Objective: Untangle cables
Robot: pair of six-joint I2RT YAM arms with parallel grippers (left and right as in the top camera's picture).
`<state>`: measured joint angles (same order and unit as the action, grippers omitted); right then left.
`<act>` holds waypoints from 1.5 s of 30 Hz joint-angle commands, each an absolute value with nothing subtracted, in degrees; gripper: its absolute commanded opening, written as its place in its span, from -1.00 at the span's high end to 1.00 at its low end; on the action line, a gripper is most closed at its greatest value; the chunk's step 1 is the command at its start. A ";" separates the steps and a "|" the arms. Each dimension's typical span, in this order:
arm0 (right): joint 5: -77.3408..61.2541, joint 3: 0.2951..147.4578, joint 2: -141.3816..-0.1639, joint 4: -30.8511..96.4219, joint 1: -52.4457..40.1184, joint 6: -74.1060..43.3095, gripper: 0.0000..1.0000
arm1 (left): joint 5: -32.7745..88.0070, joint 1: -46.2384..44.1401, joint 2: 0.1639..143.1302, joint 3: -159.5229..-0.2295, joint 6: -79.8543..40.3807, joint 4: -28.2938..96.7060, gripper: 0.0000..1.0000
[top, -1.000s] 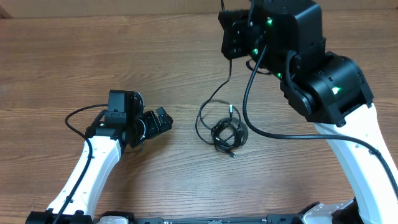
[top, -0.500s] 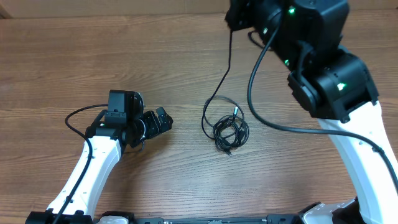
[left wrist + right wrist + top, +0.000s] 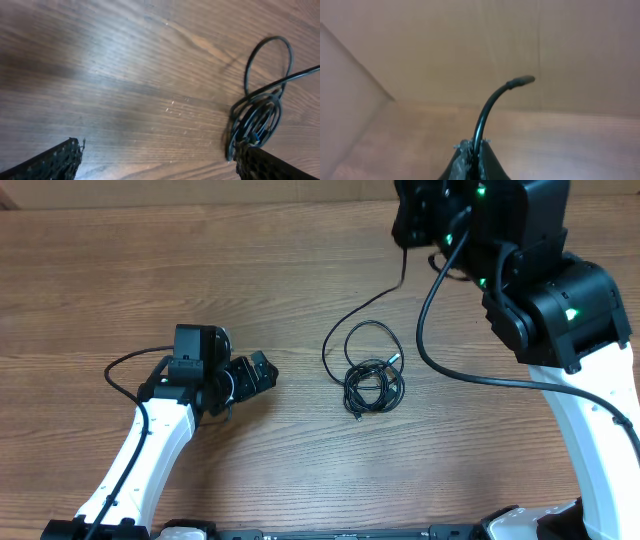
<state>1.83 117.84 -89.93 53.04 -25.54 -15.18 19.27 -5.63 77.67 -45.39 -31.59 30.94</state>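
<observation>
My gripper will draw one cable out of the black coil [image 3: 256, 119] into broad curves when it pulls, because a wide loose loop [image 3: 270, 39] sticks out from the coil.
The cables [image 3: 372, 385] lie as a small black coil on the wooden table, with one strand [image 3: 365, 310] rising up to the raised right arm. My right gripper [image 3: 474, 146] is shut on that strand near its plug end [image 3: 521, 80], which curves up past the fingertips; in the overhead view its jaws are hidden under the arm. Low over the table left of the coil, my left gripper [image 3: 258, 373] stands open with nothing between its fingers. In the left wrist view the coil [image 3: 257, 117] lies just beyond the right fingertip [image 3: 260, 162].
The right arm's thicker black wire [image 3: 440, 345] loops down beside the coil. A brown cardboard wall [image 3: 480, 45] stands behind the table.
The right arm has moved right and toward the back, pulling the strand with it. The coil has turned a little but is still tight. The left arm has not moved.
</observation>
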 commanded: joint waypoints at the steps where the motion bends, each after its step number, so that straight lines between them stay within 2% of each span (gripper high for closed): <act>1: -3.57 119.31 -90.72 55.00 -25.32 -15.16 0.93 | 21.17 -5.80 78.00 -46.26 -33.91 30.76 -0.99; 4: -7.92 119.31 -91.11 55.86 -25.32 -15.16 0.93 | 31.79 -5.80 78.00 -46.26 -34.11 30.72 -1.00; 8: -9.98 119.31 -91.15 55.22 -25.32 -17.87 0.93 | 49.91 -7.09 78.00 -46.28 -22.17 22.00 -1.00; 10: -11.18 119.31 -91.24 54.54 -25.32 -20.53 0.93 | 51.35 -9.02 78.00 -46.30 -20.91 18.74 -1.00; 14: -16.49 119.31 -91.33 52.75 -25.32 -23.00 0.93 | 46.46 -15.16 78.00 -46.33 -15.03 14.41 -0.99; 20: -18.13 119.31 -91.33 52.66 -25.32 -25.76 0.93 | 19.05 -23.59 78.00 -46.37 -15.00 11.68 -0.99; 29: -18.15 119.28 -91.44 54.17 -25.39 -25.74 0.93 | 5.93 -24.32 78.17 -46.37 -14.74 5.28 -1.00; 36: -18.15 119.28 -91.44 54.39 -25.39 -25.71 0.93 | 11.40 -24.45 83.55 -46.35 -14.57 4.43 -0.99; 39: -18.15 119.28 -91.53 54.59 -25.39 -25.74 0.93 | 11.68 -24.45 86.67 -46.35 -14.50 2.33 -0.82; 43: -18.15 119.28 -91.55 55.33 -25.39 -25.74 0.93 | 12.97 -24.58 90.80 -46.35 -13.43 -1.91 -0.99; 45: -18.13 119.28 -91.55 55.68 -25.39 -25.74 0.93 | 13.15 -24.58 92.75 -46.35 -13.47 -3.42 -1.00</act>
<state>-17.80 117.84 -91.15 55.64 -25.54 -25.50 11.66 -24.29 90.43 -45.47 -14.79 -2.28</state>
